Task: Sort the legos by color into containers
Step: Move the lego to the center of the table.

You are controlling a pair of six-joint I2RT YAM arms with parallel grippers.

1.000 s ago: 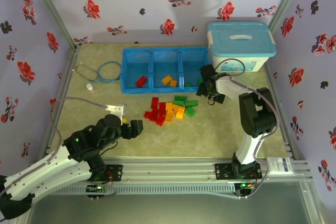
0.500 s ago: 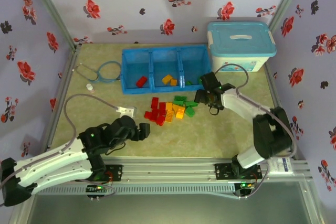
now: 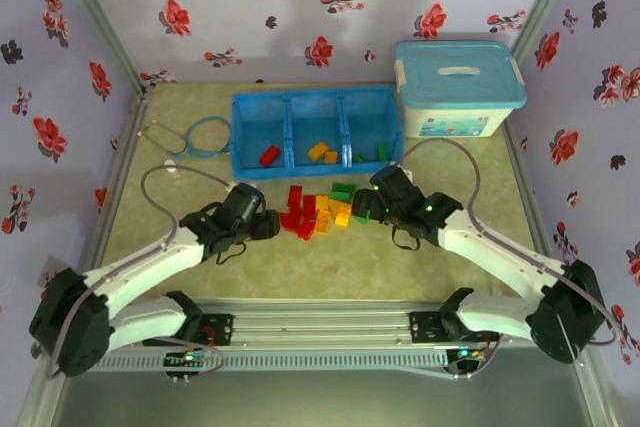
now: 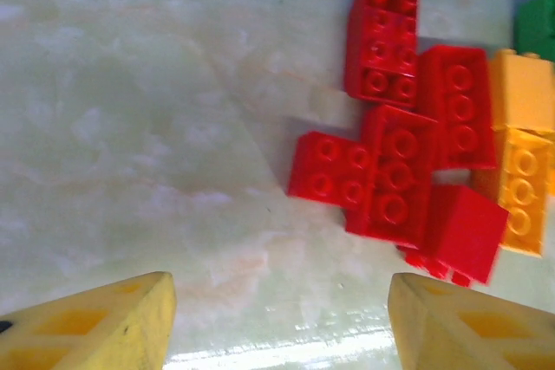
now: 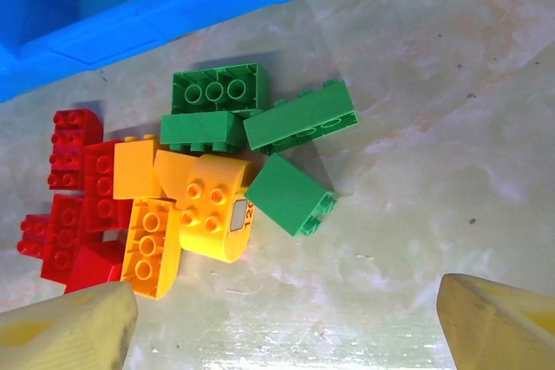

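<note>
The small red brick [image 4: 329, 167] is right up against a longer red brick, so next my left gripper pulls the small brick into the open space [image 4: 204, 175] next to the pile before picking it up.
The loose legos lie in a pile mid-table: red bricks [image 3: 297, 217] [image 4: 399, 153] on the left, orange-yellow ones [image 3: 335, 212] [image 5: 186, 205] in the middle, green ones [image 3: 352, 194] [image 5: 260, 119] on the right. Behind them the blue tray [image 3: 315, 99] [image 5: 173, 15] holds a red brick [image 3: 268, 155], orange bricks [image 3: 322, 153] and green bricks [image 3: 380, 152], one colour in each compartment. My left gripper [image 3: 268, 227] [image 4: 277, 335] hovers open just left of the red bricks. My right gripper [image 3: 362, 205] [image 5: 286, 335] hovers open at the pile's right side, near a lone green brick [image 5: 290, 195]. Nothing is between either pair of fingers.
A white bin with a light-blue lid [image 3: 460, 87] stands at the back right, beside the tray. A blue-ringed stethoscope [image 3: 195, 137] and a small white object [image 3: 172, 165] lie at the back left. Flowered walls close in three sides.
The left arm swung from the near-left table up to the pile's left edge. The right arm drew back from the tray's right compartment to the pile's right edge.
</note>
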